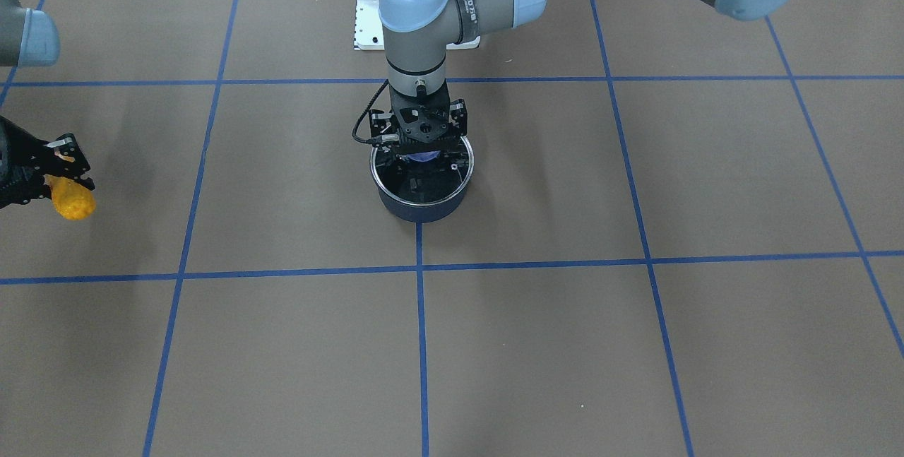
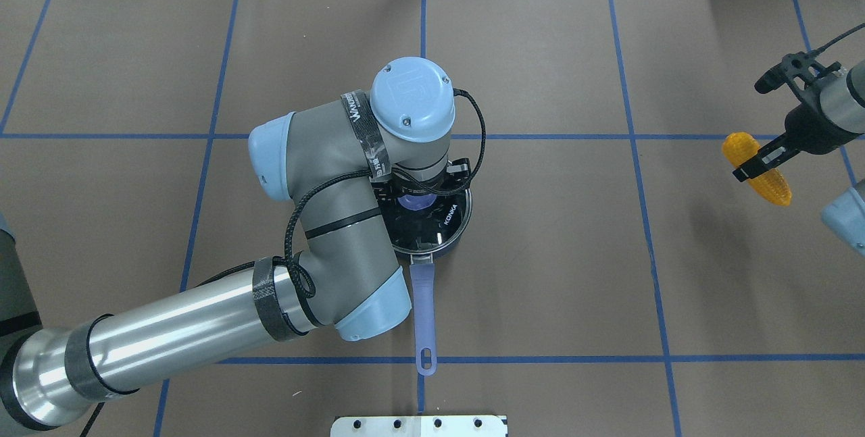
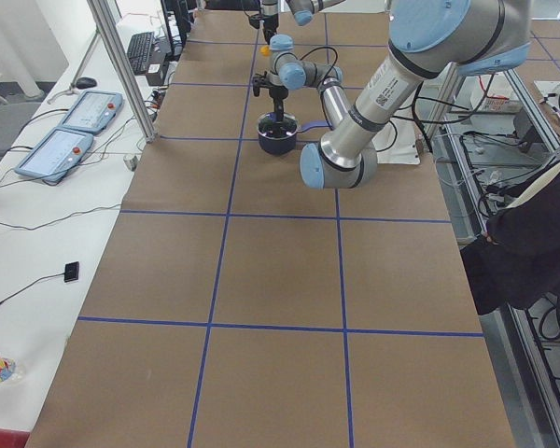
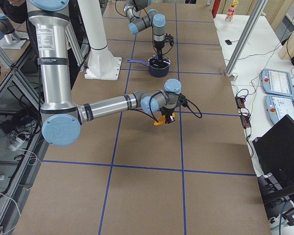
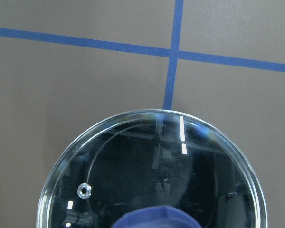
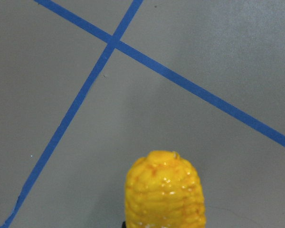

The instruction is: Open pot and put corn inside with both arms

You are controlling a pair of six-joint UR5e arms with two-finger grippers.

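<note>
I see only an even dark inside (image 1: 421,183) through the glass lid, so I should expect the pot (image 1: 421,210) to be empty when I lift the lid.
The dark navy pot (image 1: 420,210) stands at the table's middle, its purple handle (image 2: 422,309) pointing toward the robot. The glass lid (image 5: 156,171) with its purple knob (image 2: 415,202) sits on the pot. My left gripper (image 1: 421,150) hangs straight down over the lid, jaws spread wide on either side of the knob. My right gripper (image 2: 760,163) is shut on the orange-yellow corn (image 2: 772,188) and holds it above the table, far off to the pot's right. The corn also shows in the right wrist view (image 6: 164,190) and at the front view's left edge (image 1: 73,201).
Blue tape lines (image 1: 420,316) divide the brown table into squares. The white robot base plate (image 1: 367,12) lies behind the pot. Control tablets (image 3: 75,131) and an aluminium post (image 3: 121,75) stand along the far side of the table.
</note>
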